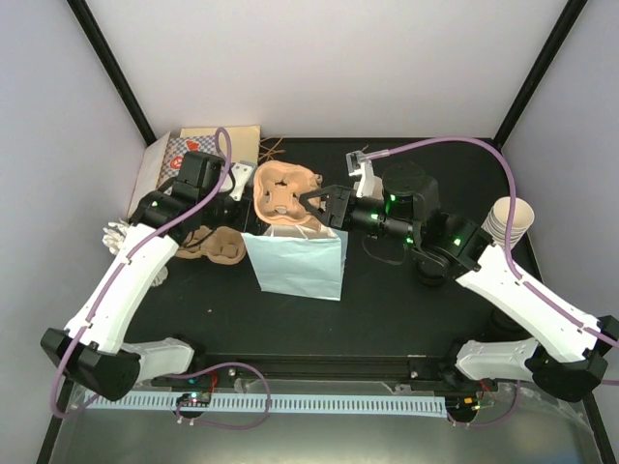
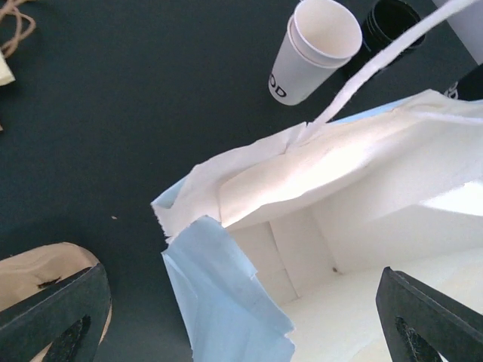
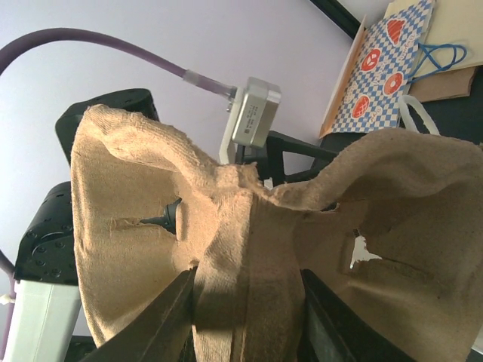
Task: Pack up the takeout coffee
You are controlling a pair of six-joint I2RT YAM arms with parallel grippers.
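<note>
The light blue bag's side is leaning into the bag's opening, so next my left gripper grips that side's top edge and pulls it out of the way before the carrier goes in.
The takeout coffee cups stand as a stack of cream-white paper cups at the table's right edge. In the left wrist view the stacked cups have no lids on, and black cups sit beside them. A light blue paper bag stands upright mid-table, its white inside open. My right gripper is shut on the middle ridge of a brown cardboard cup carrier, holding it above and behind the bag's mouth. My left gripper is open and holds nothing, over the bag's left rim.
A second brown carrier lies on the table left of the bag. Patterned and brown paper bags lean at the back left wall. A white object sits at the left edge, and twine lies at the back.
</note>
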